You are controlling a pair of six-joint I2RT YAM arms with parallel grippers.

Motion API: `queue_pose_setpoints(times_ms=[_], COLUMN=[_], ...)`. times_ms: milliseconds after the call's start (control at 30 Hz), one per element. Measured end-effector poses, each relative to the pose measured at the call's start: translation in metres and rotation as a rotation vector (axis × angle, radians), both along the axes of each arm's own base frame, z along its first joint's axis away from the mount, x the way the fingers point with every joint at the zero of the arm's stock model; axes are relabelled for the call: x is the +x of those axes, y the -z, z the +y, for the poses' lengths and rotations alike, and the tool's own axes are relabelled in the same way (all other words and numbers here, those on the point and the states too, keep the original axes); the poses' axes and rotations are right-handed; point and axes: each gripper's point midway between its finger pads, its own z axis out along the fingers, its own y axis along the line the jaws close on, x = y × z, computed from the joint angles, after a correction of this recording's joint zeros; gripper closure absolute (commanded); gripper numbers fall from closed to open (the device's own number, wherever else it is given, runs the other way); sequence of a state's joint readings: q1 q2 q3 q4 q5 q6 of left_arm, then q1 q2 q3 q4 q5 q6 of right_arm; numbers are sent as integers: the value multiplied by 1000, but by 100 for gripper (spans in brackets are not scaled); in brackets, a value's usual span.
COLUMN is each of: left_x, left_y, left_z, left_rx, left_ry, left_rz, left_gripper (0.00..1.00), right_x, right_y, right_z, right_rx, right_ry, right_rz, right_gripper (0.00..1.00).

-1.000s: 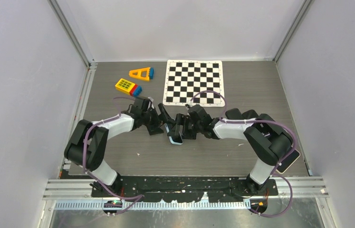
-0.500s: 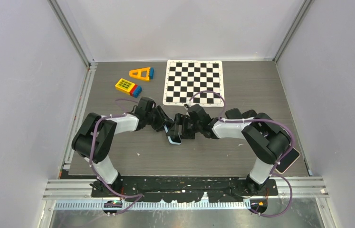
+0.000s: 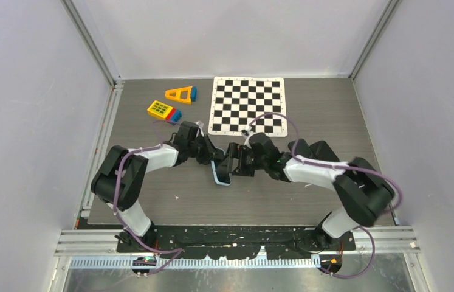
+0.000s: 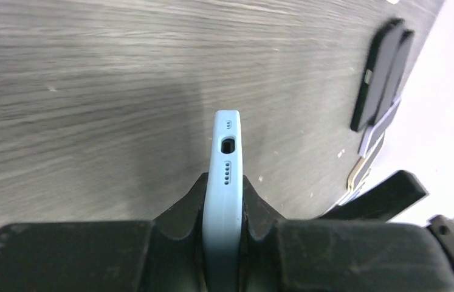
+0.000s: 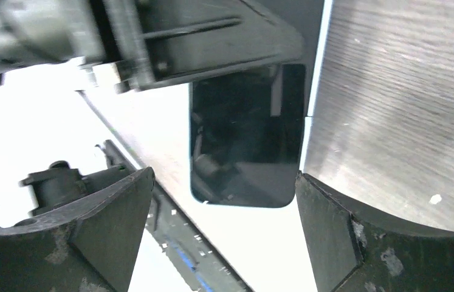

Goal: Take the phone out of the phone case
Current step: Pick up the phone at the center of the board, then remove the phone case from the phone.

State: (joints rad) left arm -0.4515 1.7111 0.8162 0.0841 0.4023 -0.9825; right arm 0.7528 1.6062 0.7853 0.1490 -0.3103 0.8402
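Observation:
Next, I turn the phone case edge-on with my left gripper before my right gripper pinches its lower corner (image 5: 292,201), because the phone's screen (image 5: 248,152) faces my right gripper's open fingers.
The phone (image 5: 245,140) shows its dark screen in the right wrist view and sits inside a light-blue phone case (image 4: 227,170). It is held on edge above the table, mid-table in the top view (image 3: 221,175). My left gripper (image 4: 224,204) is shut on the case, one finger on each flat side, with the port end sticking out past the tips. From the right, my right gripper (image 5: 224,213) faces the screen. It is open, with its fingers (image 5: 115,225) standing to either side of the phone's lower end and touching nothing.
A checkerboard mat (image 3: 248,104) lies at the back. Yellow toy blocks (image 3: 163,111) and a yellow triangle (image 3: 181,93) sit back left. Dark flat slabs (image 4: 382,73) lie near the table's right edge. Both arms meet mid-table.
My left gripper moved in and shut on the cased phone. My right gripper opened wider, and its arm swung out to the right.

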Motion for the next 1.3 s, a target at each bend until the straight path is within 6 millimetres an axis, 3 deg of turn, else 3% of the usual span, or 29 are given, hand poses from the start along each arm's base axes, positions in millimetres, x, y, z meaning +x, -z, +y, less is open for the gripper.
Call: queue_pose_setpoints(times_ms=[67, 167, 233, 300, 333, 400, 500, 567, 900, 1033, 1133, 1200, 1300], left_x=[0, 6, 9, 10, 9, 2, -11, -20, -37, -37, -36, -38, -41], left_y=[-17, -62, -104, -149, -168, -209, -258, -279, -301, -313, -320, -325, -337], left_z=[-2, -7, -10, -11, -11, -9, -7, -6, -10, -12, -13, -13, -13], left_rx=[-4, -31, -69, -114, -135, -181, -236, -259, -397, -466, -518, -543, -574], left_ry=[48, 118, 160, 200, 212, 249, 292, 316, 287, 254, 238, 244, 262], left_rz=[-50, -172, -269, -372, -413, -503, -599, -643, -520, -491, -479, -492, -534], left_gripper=[100, 100, 100, 100, 100, 100, 100, 100, 100, 100, 100, 100, 100], right_x=[-2, -2, -4, -8, -9, -12, -15, -18, -41, -45, -48, -49, -51], right_y=[-32, -89, -125, -147, -154, -164, -170, -172, -214, -233, -243, -249, -255], right_z=[-6, -10, -15, -19, -21, -23, -25, -24, -15, -12, -11, -10, -10], right_rx=[58, 163, 229, 267, 280, 296, 310, 319, 476, 540, 585, 614, 647], right_ry=[1, 5, 12, 15, 18, 21, 14, 2, -100, -111, -115, -108, -100], right_rz=[-61, -178, -254, -297, -314, -332, -340, -337, -377, -391, -386, -357, -326], right_gripper=[7, 9, 12, 24, 33, 41, 45, 47, 49, 65, 93, 99, 99])
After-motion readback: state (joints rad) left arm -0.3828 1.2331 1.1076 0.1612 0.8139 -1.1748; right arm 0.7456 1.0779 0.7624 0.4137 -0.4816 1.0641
